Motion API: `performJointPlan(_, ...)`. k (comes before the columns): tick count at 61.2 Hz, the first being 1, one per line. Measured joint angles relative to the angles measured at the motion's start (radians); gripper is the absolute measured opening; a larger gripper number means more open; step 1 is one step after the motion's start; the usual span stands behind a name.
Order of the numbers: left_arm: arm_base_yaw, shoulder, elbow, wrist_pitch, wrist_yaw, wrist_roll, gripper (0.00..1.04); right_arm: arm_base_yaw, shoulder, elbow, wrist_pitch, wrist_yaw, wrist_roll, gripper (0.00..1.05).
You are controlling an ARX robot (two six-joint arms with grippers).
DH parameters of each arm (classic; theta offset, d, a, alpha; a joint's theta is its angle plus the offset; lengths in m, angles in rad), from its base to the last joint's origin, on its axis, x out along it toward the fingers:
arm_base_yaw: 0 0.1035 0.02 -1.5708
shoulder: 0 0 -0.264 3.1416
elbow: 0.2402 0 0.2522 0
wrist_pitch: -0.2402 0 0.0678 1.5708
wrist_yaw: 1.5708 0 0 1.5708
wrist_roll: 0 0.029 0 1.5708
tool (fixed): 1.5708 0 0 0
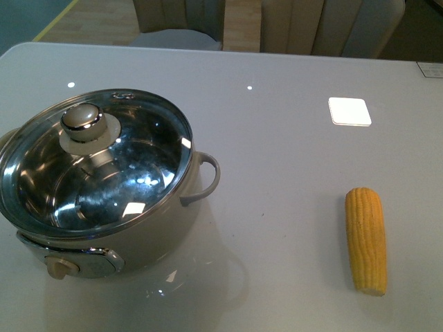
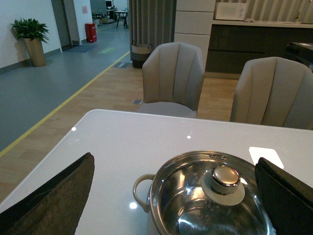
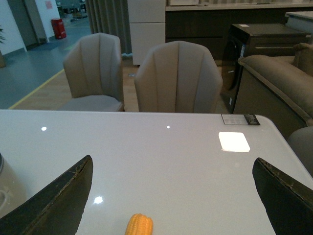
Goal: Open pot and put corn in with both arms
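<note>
The pot's shiny metal sides and bottom (image 1: 93, 190) can be seen through the glass lid, so the robot should expect the cream pot (image 1: 156, 242) to be empty when it lifts the lid.
The cream pot (image 1: 173, 228) sits at the table's left, its glass lid (image 1: 118, 173) on it with a shiny knob (image 1: 83, 119). The yellow corn (image 1: 367, 238) lies on the table at the right, well apart from the pot. Neither arm shows in the front view. In the left wrist view my left gripper (image 2: 181, 196) is open, its dark fingers (image 2: 54, 196) wide either side of the pot (image 2: 195, 196) and lid knob (image 2: 225, 177). In the right wrist view my right gripper (image 3: 176, 196) is open and empty, with the corn's tip (image 3: 139, 225) low between the fingers (image 3: 58, 196).
The pot has a loop side handle (image 1: 208, 176) facing the corn and a front knob panel (image 1: 76, 264). A bright light patch (image 1: 349, 111) reflects on the white table (image 1: 277, 138). Beige chairs (image 2: 173, 78) stand behind the far edge.
</note>
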Motion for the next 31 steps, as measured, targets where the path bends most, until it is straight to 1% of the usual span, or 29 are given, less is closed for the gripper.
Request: performJointPlan(31,0.000,0.000,0.000,0.000,0.000,0.000,0.98,0.000,0.000,0.000,0.000,0.000,0.000,0.96)
